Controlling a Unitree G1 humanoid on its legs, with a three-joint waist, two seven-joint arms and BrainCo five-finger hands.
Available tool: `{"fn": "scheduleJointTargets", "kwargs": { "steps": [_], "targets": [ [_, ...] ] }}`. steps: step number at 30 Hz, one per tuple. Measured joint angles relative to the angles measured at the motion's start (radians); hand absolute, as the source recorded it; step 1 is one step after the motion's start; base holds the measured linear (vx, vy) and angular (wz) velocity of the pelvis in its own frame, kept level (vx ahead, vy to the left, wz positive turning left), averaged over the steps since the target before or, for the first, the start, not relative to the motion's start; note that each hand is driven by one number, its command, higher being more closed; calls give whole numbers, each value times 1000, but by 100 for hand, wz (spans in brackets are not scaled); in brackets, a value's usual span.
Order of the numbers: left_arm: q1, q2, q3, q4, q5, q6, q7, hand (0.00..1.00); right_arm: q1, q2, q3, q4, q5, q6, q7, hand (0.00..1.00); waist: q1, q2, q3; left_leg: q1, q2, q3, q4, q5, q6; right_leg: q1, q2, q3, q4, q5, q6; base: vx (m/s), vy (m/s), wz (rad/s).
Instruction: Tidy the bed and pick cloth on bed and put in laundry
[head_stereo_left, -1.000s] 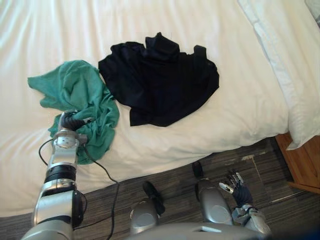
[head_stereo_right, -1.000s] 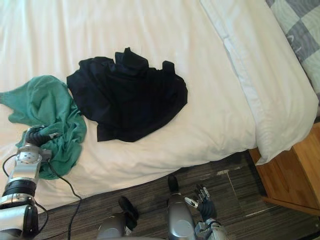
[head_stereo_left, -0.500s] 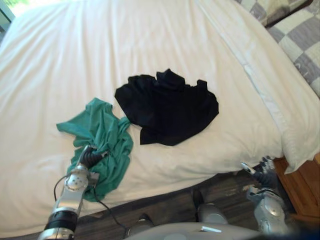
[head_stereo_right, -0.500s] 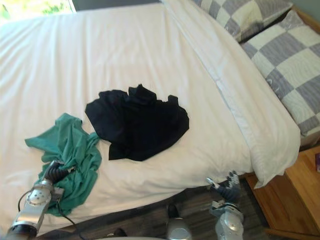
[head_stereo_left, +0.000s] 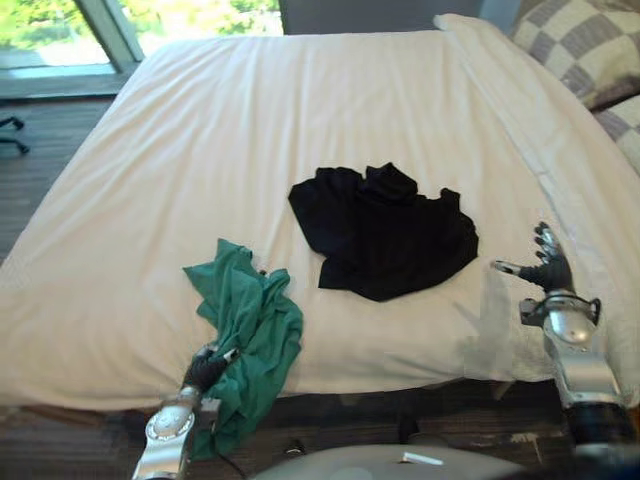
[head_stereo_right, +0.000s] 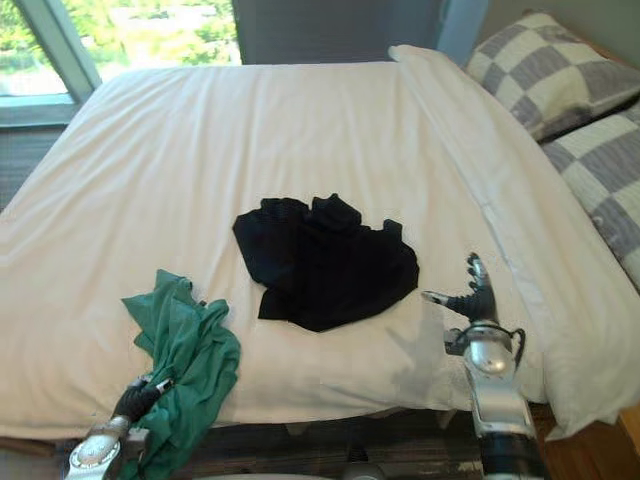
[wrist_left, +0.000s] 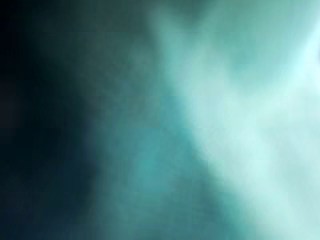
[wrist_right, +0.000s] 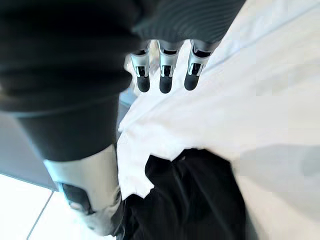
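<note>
The black cloth (head_stereo_left: 395, 245) is gathered into a compact heap by bunched folds (head_stereo_left: 388, 184), so I expect it to remain one short, drooping bundle when the robot carries it.
A crumpled green cloth (head_stereo_left: 247, 335) lies at the bed's front edge, and its lower end hangs over the side. My left hand (head_stereo_left: 204, 370) is pushed into that lower end, its fingers buried in the fabric. Green cloth (wrist_left: 200, 130) fills the left wrist view. A black cloth (head_stereo_left: 385, 230) lies bunched in the middle of the white sheet (head_stereo_left: 250, 130). My right hand (head_stereo_left: 546, 268) is raised to the right of the black cloth (wrist_right: 195, 200), above the bed's front right part. It is open with straight fingers (wrist_right: 165, 75) and holds nothing.
A long white folded cover (head_stereo_right: 520, 200) runs along the bed's right side. Beyond it lie checkered pillows (head_stereo_right: 545, 70). A window (head_stereo_left: 60, 30) and dark floor (head_stereo_left: 40, 150) are past the bed's far left corner.
The camera has tilted up, bringing the whole bed into view. My right hand rose from near the floor to beside the black cloth. The green cloth bunched up and slid to the bed's edge with my left hand.
</note>
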Motion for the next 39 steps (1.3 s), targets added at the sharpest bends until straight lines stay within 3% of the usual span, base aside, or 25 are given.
{"fn": "scheduleJointTargets", "kwargs": {
  "steps": [4,5,6,11,12,16,20,22,25,27,28,33,39],
  "targets": [
    [16,-1,0,150,59,80,37,100,-200,-1,66,110,0,62,-50,0,55,-85,132,-60,12,-33,14,24,2,-35,8,-25,-8,23,-19,-35,-35,23],
    [26,-2,1,163,63,84,45,100,-249,-1,78,129,0,70,-65,0,80,-100,164,-76,15,-37,24,24,2,-37,10,-24,-22,33,-30,-33,-20,16],
    [29,-2,1,166,64,86,48,100,-274,-1,84,137,-1,71,-70,0,86,-106,173,-87,16,-41,29,24,2,-41,10,-24,-25,37,-36,-21,-3,22],
    [28,3,39,148,68,93,77,100,-522,-11,167,192,-39,88,-109,0,111,-99,265,-170,19,-78,63,24,5,-83,10,-23,-36,62,-54,-39,12,20],
    [26,7,39,127,75,91,90,100,-600,-50,189,194,-40,100,-111,0,115,-92,303,-199,19,-86,64,33,10,-106,10,-23,-36,73,-52,-55,4,16],
    [10,8,35,128,76,91,91,100,-701,-135,199,217,-79,131,-118,0,132,-68,346,-242,17,-98,62,46,19,-144,10,-23,-37,97,-53,-39,12,8],
    [-24,20,27,128,75,86,91,100,-763,-207,223,236,-119,168,-104,0,133,-60,357,-293,13,-122,59,60,24,-182,8,-26,-38,108,-57,-12,19,18],
    [-49,26,23,128,76,79,90,100,-809,-228,246,259,-163,189,-67,0,133,-55,360,-321,12,-135,57,70,27,-206,8,-26,-40,119,-56,-30,12,13],
    [-87,43,-8,129,75,80,89,100,-844,-265,307,297,-278,228,67,0,137,-47,365,-368,2,-143,56,86,33,-245,-1,-29,-41,124,-53,-41,19,14],
    [-106,39,-16,129,76,79,84,100,-855,-278,335,340,-329,239,113,0,140,-33,372,-392,-8,-154,44,102,38,-268,-11,-42,-40,124,-52,-53,21,18],
    [-115,40,-21,130,77,80,84,100,-880,-286,334,349,-342,243,114,100,137,-23,376,-411,-16,-160,30,118,41,-290,-17,-57,-39,124,-52,-57,14,15],
    [-161,27,-22,159,77,53,92,100,-921,-306,308,366,-290,254,87,100,151,-8,377,-461,-19,-158,4,145,28,-359,-23,-64,-16,110,-36,-102,8,7],
    [-173,-69,-53,171,75,-5,130,100,-926,-282,268,367,-230,207,-5,100,151,41,344,-472,-14,-142,-37,187,25,-410,-22,-66,20,104,-23,-48,6,-3]
  ]
}}
